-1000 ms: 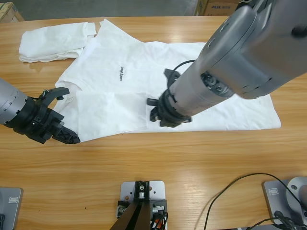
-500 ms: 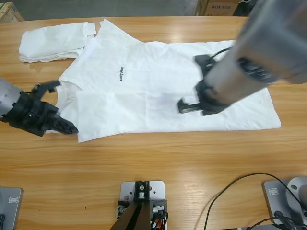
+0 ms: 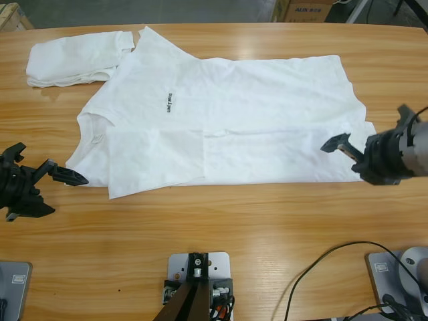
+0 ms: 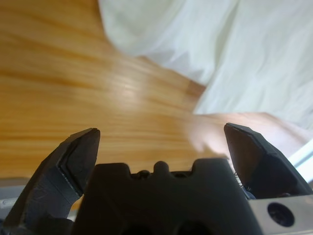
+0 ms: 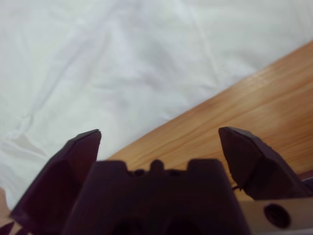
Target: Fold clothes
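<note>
My gripper will make the whole shirt (image 3: 234, 93) slide toward me with its fold intact when it pulls, because the shirt's near side (image 3: 167, 157) lies folded flat over itself.
A white T-shirt (image 3: 254, 100) lies flat across the table with small black lettering (image 3: 169, 101) on its chest. Its near side is folded up over itself. A folded white bundle (image 3: 73, 59) rests at the far left, touching the shirt's sleeve. My left gripper (image 3: 63, 192) is open over bare wood, just left of the shirt's near-left corner. In the left wrist view the left gripper (image 4: 161, 132) holds nothing and the shirt (image 4: 234, 49) lies ahead. My right gripper (image 3: 364, 127) is open at the shirt's right hem. The right wrist view shows the right gripper (image 5: 159, 132) empty, with the shirt (image 5: 122, 63) ahead.
The wooden table (image 3: 234, 227) shows a wide bare strip in front of the shirt. A black cable (image 3: 321, 264) loops at the near right. A cardboard box (image 3: 304, 10) stands beyond the far edge.
The right arm pulled back from the shirt's middle to its right hem, and its big elbow left the view. The left gripper slid left off the shirt's corner onto bare wood.
</note>
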Robot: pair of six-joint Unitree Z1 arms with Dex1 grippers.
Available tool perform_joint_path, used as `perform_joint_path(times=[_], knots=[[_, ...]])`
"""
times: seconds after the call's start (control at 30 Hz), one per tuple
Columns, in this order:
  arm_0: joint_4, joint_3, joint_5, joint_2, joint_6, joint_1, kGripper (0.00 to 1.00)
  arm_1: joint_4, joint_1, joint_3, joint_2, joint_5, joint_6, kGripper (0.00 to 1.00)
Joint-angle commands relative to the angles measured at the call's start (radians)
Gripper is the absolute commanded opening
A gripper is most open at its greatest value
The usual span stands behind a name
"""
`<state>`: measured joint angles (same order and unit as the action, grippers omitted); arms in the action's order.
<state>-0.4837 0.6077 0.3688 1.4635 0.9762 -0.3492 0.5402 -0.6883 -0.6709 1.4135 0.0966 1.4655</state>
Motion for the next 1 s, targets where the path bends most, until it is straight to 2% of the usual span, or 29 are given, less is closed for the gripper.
perform_joint_path(times=[0.03,0.1,0.17,0.23,0.27,0.3,0.33,0.73,0.77,0.8,0.9,0.93,1.0], knots=[[0.256,-0.146,-0.005,0.06,-0.009,0.02,1.0,-0.074,0.013,0.153,-0.127,-0.015,0.058,0.987],[0.268,-0.151,-0.03,0.084,-0.035,0.026,0.991,-0.075,0.013,0.163,-0.149,-0.018,0.056,0.987],[0.314,-0.17,-0.055,0.098,-0.081,0.029,0.923,-0.075,0.013,0.162,-0.155,-0.018,0.05,0.982],[0.356,-0.183,-0.072,0.087,-0.102,0.036,0.903,-0.075,0.013,0.163,-0.151,-0.012,0.044,0.982],[0.371,-0.187,-0.074,0.078,-0.105,0.042,0.779,-0.075,0.013,0.165,-0.149,-0.007,0.041,0.978],[0.405,-0.195,-0.068,0.074,-0.105,0.051,0.512,-0.075,0.013,0.168,-0.148,-0.002,0.041,0.956],[0.416,-0.197,-0.068,0.071,-0.105,0.055,0.367,-0.075,0.013,0.172,-0.148,0.002,0.039,0.918],[0.376,-0.209,-0.067,0.073,-0.107,0.082,0.353,-0.097,0.013,0.182,-0.125,0.006,0.036,0.904],[0.376,-0.209,-0.067,0.078,-0.114,0.084,0.294,-0.097,0.013,0.183,-0.125,0.007,0.036,0.904],[0.376,-0.211,-0.067,0.084,-0.129,0.085,0.152,-0.097,0.013,0.183,-0.122,0.012,0.037,0.904],[0.374,-0.21,-0.065,0.087,-0.182,0.096,0.117,-0.096,0.013,0.192,-0.105,0.046,0.09,0.917],[0.37,-0.206,-0.064,0.086,-0.194,0.099,0.037,-0.098,0.013,0.201,-0.11,0.064,0.125,0.919],[0.334,-0.186,-0.07,0.073,-0.225,0.101,0.0,-0.198,0.033,0.267,-0.131,0.092,0.183,0.918]])
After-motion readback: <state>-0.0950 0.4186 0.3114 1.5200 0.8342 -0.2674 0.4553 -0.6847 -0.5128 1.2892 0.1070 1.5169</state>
